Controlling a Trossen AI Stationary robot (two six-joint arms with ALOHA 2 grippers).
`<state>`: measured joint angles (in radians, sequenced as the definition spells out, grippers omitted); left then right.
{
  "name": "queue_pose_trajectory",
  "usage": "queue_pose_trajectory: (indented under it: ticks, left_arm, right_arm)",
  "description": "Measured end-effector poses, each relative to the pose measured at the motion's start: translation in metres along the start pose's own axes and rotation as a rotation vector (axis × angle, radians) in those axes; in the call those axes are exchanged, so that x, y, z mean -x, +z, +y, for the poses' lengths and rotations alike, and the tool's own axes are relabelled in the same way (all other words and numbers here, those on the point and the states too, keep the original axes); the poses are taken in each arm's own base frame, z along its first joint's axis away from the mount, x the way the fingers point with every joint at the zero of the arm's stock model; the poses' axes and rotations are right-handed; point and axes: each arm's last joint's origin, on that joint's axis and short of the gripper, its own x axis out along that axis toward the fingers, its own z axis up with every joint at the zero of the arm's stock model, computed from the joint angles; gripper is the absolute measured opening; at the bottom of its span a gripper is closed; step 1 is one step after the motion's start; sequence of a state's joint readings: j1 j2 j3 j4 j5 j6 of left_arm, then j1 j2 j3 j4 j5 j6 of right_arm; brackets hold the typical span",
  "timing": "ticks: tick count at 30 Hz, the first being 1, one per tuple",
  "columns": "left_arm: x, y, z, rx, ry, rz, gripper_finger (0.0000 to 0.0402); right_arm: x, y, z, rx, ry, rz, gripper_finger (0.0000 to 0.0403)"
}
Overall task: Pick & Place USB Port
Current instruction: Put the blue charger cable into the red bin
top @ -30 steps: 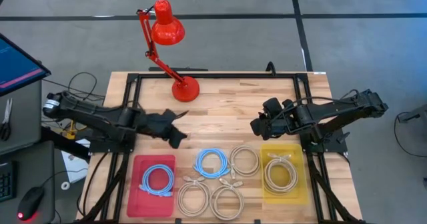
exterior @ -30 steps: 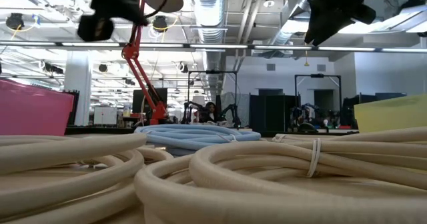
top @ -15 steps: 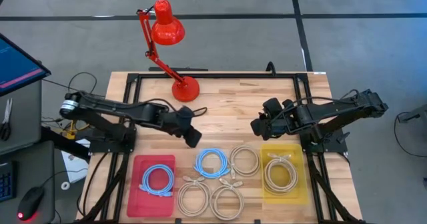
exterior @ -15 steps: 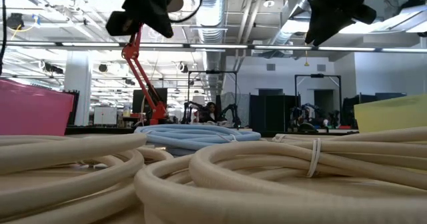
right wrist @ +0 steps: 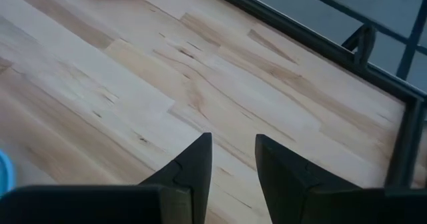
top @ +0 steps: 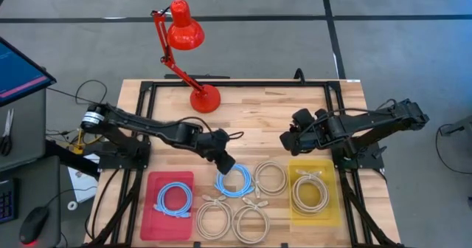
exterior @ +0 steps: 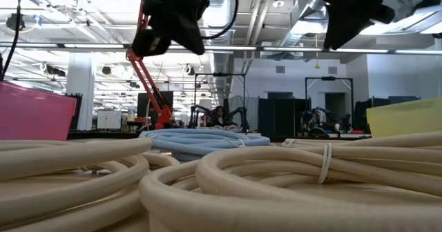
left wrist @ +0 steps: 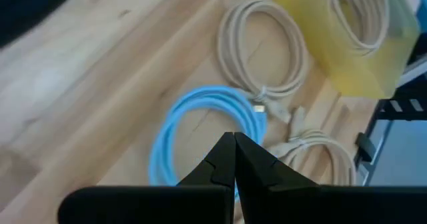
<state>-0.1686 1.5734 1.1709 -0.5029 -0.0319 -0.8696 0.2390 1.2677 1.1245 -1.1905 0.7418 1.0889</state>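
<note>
I can see my left gripper's closed fingers pointing at the blue coil's plug side [left wrist: 257,119] near the beige coils, so I should pull back, open them and grab its near edge [left wrist: 161,151], on the side of my left arm's base.
A loose blue cable coil [top: 236,180] lies flat on the wood, also in the left wrist view [left wrist: 175,117]. My left gripper [top: 226,162] hovers over its far-left edge with its fingers shut [left wrist: 234,144]; in the low view it hangs well above the table [exterior: 169,21]. A second blue coil [top: 174,199] lies in the red tray [top: 153,181]. My right gripper [top: 285,139] waits open over bare wood [right wrist: 233,147], far of the yellow tray [top: 295,167].
Beige coils lie on the wood [top: 270,178], [top: 213,218], [top: 253,223], and another in the yellow tray [top: 310,193]. A red desk lamp [top: 204,98] stands at the far edge. A black frame rail [top: 236,84] runs along the table's far side.
My left arm has reached out from the table's left side toward the right and the near edge, and its gripper now hangs over the loose blue coil. The right arm has kept still.
</note>
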Motion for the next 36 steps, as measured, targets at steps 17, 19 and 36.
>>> queue_pose_trajectory:
  ticks: [17, 19, 36]
  left_arm:
    - [-0.002, -0.011, -0.008, -0.058, 0.064, -0.021, 0.0003]
    - [-0.002, -0.013, -0.005, -0.073, 0.096, 0.0, 0.0003]
    - [-0.047, -0.027, 0.003, -0.19, 0.195, 0.115, 0.0003]
  right_arm:
    - [0.0, -0.003, -0.006, -0.006, -0.051, 0.026, 0.0107]
    - [0.0, -0.003, -0.005, -0.036, -0.046, 0.022, 0.0107]
    - [0.0, 0.0, 0.0, -0.084, -0.004, 0.002, 0.0107]
